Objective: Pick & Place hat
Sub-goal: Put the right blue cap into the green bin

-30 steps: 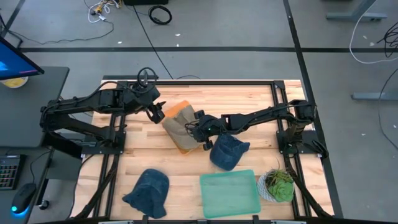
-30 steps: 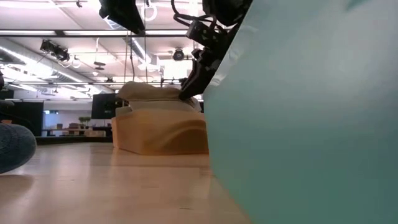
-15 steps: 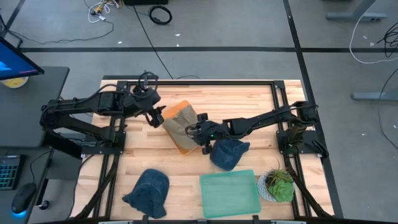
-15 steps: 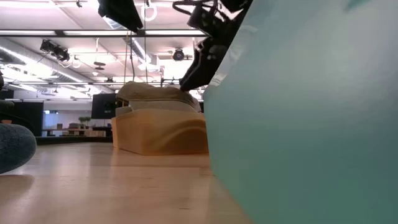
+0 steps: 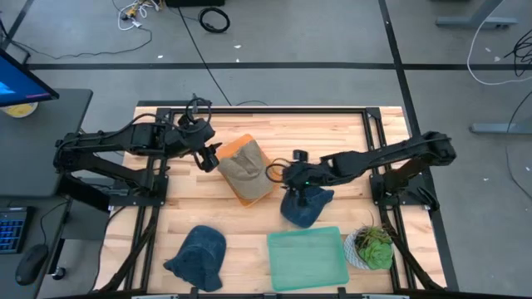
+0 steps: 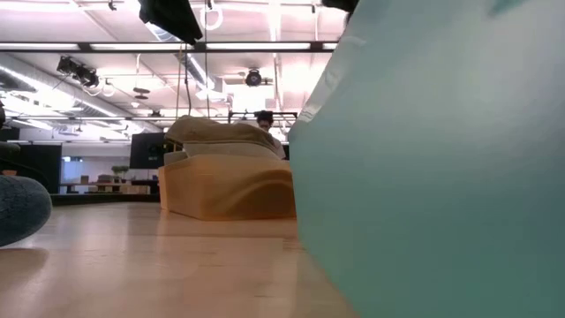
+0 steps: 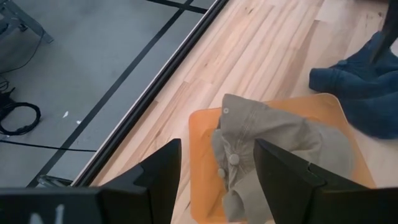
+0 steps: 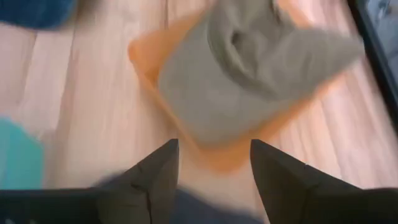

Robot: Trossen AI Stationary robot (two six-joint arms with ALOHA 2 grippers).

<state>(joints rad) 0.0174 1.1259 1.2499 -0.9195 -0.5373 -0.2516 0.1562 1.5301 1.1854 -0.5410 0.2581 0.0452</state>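
My right gripper carries on going down until its open fingers are on both sides of the cloth point(image 5: 312, 201), and then closes. The blue hat point(image 5: 305, 212) by the empty green tray lies under those fingers.
A khaki hat point(image 5: 247, 166) lies spread on an orange tray point(image 5: 235, 148) in the middle of the table. It also shows in the low view point(image 6: 221, 132), the left wrist view point(image 7: 273, 137) and the right wrist view point(image 8: 249, 68). My left gripper point(image 5: 209, 154) is open and empty, hovering at the tray's left corner; its fingers stand apart over the hat's near part point(image 7: 214, 186). My right gripper point(image 5: 288, 175) is open and empty, just right of the tray and above a blue hat point(image 5: 305, 204); its wrist view point(image 8: 214, 186) looks back at the tray.
A second blue hat point(image 5: 199, 253) lies at the near left. A green tray point(image 5: 306, 256) stands at the near middle, and its wall fills the low view's right side point(image 6: 441, 159). A potted plant point(image 5: 371, 247) stands at the near right. Bare wood lies between the trays.
My right gripper has drawn off the khaki hat, rising and moving toward the table's right edge, and now stands over the blue hat. The khaki hat stays on the orange tray.
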